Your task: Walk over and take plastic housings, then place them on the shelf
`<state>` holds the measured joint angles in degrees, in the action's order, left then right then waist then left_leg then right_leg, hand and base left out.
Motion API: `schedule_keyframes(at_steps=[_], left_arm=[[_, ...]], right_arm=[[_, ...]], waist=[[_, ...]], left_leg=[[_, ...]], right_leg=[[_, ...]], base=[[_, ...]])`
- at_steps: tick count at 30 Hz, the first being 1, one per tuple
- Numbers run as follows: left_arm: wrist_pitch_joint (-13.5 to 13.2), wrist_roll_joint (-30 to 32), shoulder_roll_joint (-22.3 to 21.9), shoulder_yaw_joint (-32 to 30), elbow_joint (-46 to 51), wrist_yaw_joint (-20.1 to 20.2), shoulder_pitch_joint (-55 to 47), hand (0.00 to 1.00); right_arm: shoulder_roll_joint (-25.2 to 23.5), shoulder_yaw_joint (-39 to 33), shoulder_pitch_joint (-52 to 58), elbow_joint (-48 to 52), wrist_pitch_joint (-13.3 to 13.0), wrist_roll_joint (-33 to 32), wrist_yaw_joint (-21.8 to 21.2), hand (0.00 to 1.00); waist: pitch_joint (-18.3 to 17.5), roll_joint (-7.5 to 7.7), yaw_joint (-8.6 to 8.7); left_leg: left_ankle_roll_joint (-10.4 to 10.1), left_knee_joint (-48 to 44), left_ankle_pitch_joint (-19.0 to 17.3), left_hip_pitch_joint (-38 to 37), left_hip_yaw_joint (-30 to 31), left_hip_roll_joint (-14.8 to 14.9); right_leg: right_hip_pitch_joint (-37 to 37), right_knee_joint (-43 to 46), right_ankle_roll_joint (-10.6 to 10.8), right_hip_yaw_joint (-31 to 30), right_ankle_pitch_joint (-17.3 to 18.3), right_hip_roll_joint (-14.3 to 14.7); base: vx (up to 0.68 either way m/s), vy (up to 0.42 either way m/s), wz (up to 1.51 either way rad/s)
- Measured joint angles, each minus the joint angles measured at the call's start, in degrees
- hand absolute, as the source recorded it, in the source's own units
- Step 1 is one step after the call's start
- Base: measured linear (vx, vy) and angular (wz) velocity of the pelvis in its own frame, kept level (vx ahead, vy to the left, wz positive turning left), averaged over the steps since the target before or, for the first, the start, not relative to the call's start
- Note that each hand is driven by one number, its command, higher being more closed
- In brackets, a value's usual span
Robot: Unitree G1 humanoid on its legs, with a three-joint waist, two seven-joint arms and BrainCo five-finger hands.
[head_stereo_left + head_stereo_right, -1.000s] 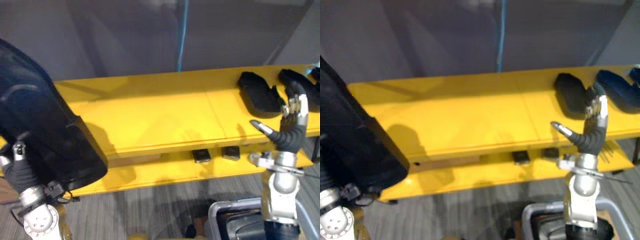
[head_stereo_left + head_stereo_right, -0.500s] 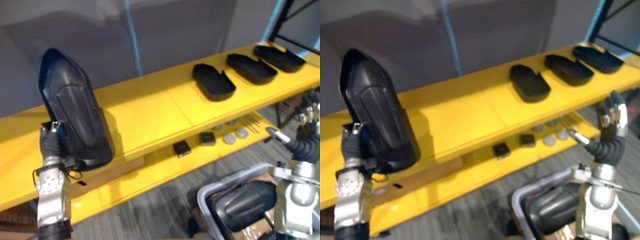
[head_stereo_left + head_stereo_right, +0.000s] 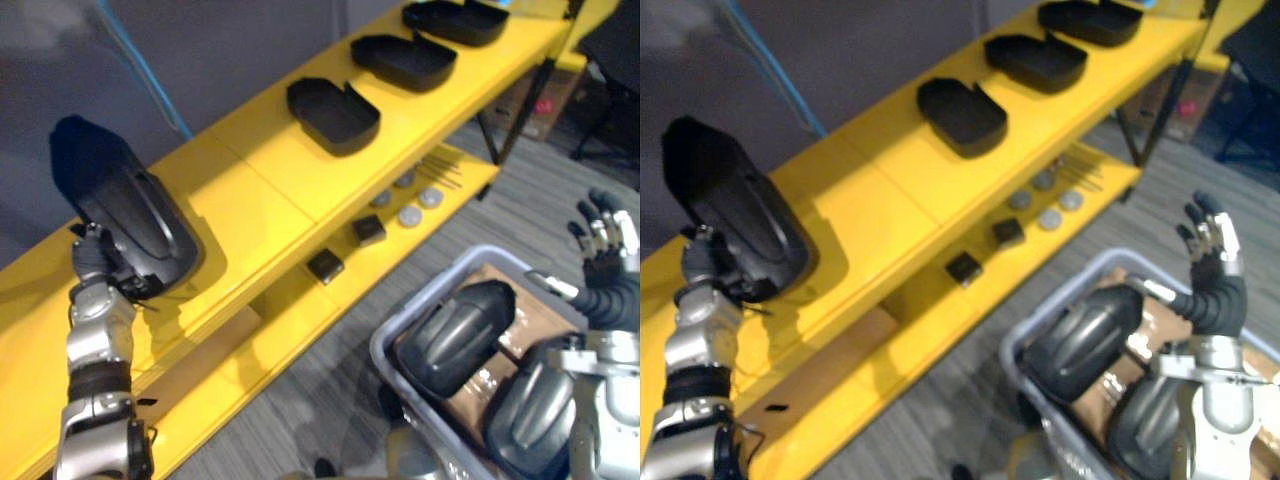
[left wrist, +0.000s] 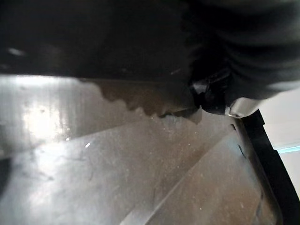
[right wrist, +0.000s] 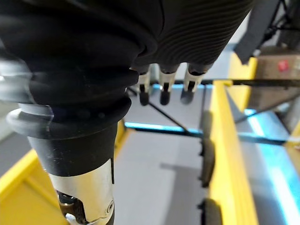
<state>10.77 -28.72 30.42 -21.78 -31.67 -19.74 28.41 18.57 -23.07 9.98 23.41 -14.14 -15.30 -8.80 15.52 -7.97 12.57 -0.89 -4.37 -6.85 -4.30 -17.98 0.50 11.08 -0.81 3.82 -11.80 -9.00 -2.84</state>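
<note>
I see brown cardboard (image 3: 472,388) between the dark housings in the grey bin, so I expect cardboard boxes to be hidden under the housing I lift (image 3: 532,412).
My left hand (image 3: 92,262) is shut on the lower end of a large black plastic housing (image 3: 122,212), holding it upright just over the left part of the yellow shelf's top board (image 3: 262,172). The left wrist view is close on the housing's glossy surface (image 4: 117,164). Three more black housings lie open side up further along the board: one in the middle (image 3: 333,113), another (image 3: 400,61) beyond it and a third (image 3: 455,20) at the far end. My right hand (image 3: 606,262) is raised and open, fingers (image 5: 161,91) spread, above a grey bin.
The grey bin (image 3: 377,352) at the lower right holds two more rounded dark housings (image 3: 460,335) (image 3: 530,410). The shelf's lower board (image 3: 290,310) carries small black blocks (image 3: 325,266) and grey discs (image 3: 410,215). A cardboard box (image 3: 540,105) stands beyond the shelf's leg.
The camera has swung, so the shelf now runs diagonally and the bin shows more fully. My left hand has carried the housing further out over the top board. My right hand stays raised and open.
</note>
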Motion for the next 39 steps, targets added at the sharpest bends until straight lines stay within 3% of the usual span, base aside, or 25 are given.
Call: schedule_keyframes(at_steps=[8, 13, 18, 19, 23, 29, 36, 39], left_arm=[[4.28, 0.3, 1.06, -4.7, -1.82, -2.64, 3.49, 1.0], [7.53, 1.9, 1.85, -4.68, -3.15, -2.66, 4.27, 1.0], [7.58, 2.93, 2.96, -4.62, -3.95, -3.99, 5.23, 1.0], [7.6, 2.93, 2.95, -4.57, -3.98, -4.12, 5.72, 0.0], [8.4, 6.51, 3.08, -4.36, -3.97, -4.31, 8.25, 0.0], [9.59, 6.82, 4.13, -2.02, -3.97, -4.27, 9.4, 0.0], [9.27, 6.02, 4.4, -1.86, -3.95, -5.71, 9.56, 0.0], [8.65, 6.08, 6.57, -1.99, -3.46, -6.43, 9.36, 0.0]], right_arm=[[2.26, 3.23, 0.92, 5.86, 2.52, -2.03, 2.32, 0.0], [2.37, 6.36, 1.87, 7.82, 2.84, -2.07, 4.4, 0.0], [3.25, 7.7, 2.84, 7.83, 2.85, -2.5, 6.34, 0.0], [3.61, 7.7, 2.95, 7.83, 2.85, -2.78, 6.46, 0.0], [4.85, 8.06, 2.76, 7.79, 2.84, -4.78, 6.46, 0.0], [5.96, 8.69, 2.9, 7.79, 2.82, -5.38, 6.46, 0.0], [5.98, 9.0, 4.52, 7.7, 2.6, -6.39, 6.31, 0.0], [5.9, 9.43, 5.72, 7.65, 2.56, -6.4, 6.17, 0.0]], waist=[[3.4, 0.71, 0.72], [5.23, 2.53, 0.73], [5.99, 2.61, 0.7], [6.32, 2.64, 0.69], [6.98, 2.39, 0.58], [7.01, 2.37, 0.63], [7.0, 2.36, 0.64], [6.99, 2.35, 0.68]], left_leg=[[0.31, -0.26, 0.45, 2.39, -1.76, -0.4], [0.32, -0.25, 0.41, 2.39, -3.19, -0.72], [0.32, -0.18, 0.18, 2.59, -3.54, -0.85], [0.27, -0.2, 0.11, 2.6, -3.63, -0.82], [-0.45, -0.55, -0.47, 3.83, -4.6, -0.55], [-0.34, -2.23, -0.89, 4.02, -4.61, -0.01], [-0.35, -2.25, -0.89, 3.01, -4.47, 0.14], [-0.36, -2.12, -0.91, 2.11, -4.23, 0.26]], right_leg=[[4.21, 2.43, 0.02, -1.25, 0.01, 0.09], [5.17, 3.25, 0.04, -1.37, 0.13, -0.13], [6.02, 4.56, 0.07, -1.32, 0.19, -0.15], [6.06, 4.67, 0.08, -1.32, 0.2, -0.12], [7.83, 5.73, 0.09, -1.29, 0.3, 0.08], [7.69, 6.51, -0.03, -1.28, 0.74, 0.4], [6.4, 6.45, -0.08, -0.88, 0.78, 0.4], [5.19, 6.1, -0.11, -0.49, 0.79, 0.39]], base=[[-0.04, -0.015, -0.08], [-0.03, 0.013, -0.07], [0.0, 0.001, -0.01], [0.0, 0.0, 0.0], [0.0, 0.0, 0.0], [0.0, 0.0, 0.0], [0.0, 0.0, 0.0], [-0.01, 0.0, 0.03]])
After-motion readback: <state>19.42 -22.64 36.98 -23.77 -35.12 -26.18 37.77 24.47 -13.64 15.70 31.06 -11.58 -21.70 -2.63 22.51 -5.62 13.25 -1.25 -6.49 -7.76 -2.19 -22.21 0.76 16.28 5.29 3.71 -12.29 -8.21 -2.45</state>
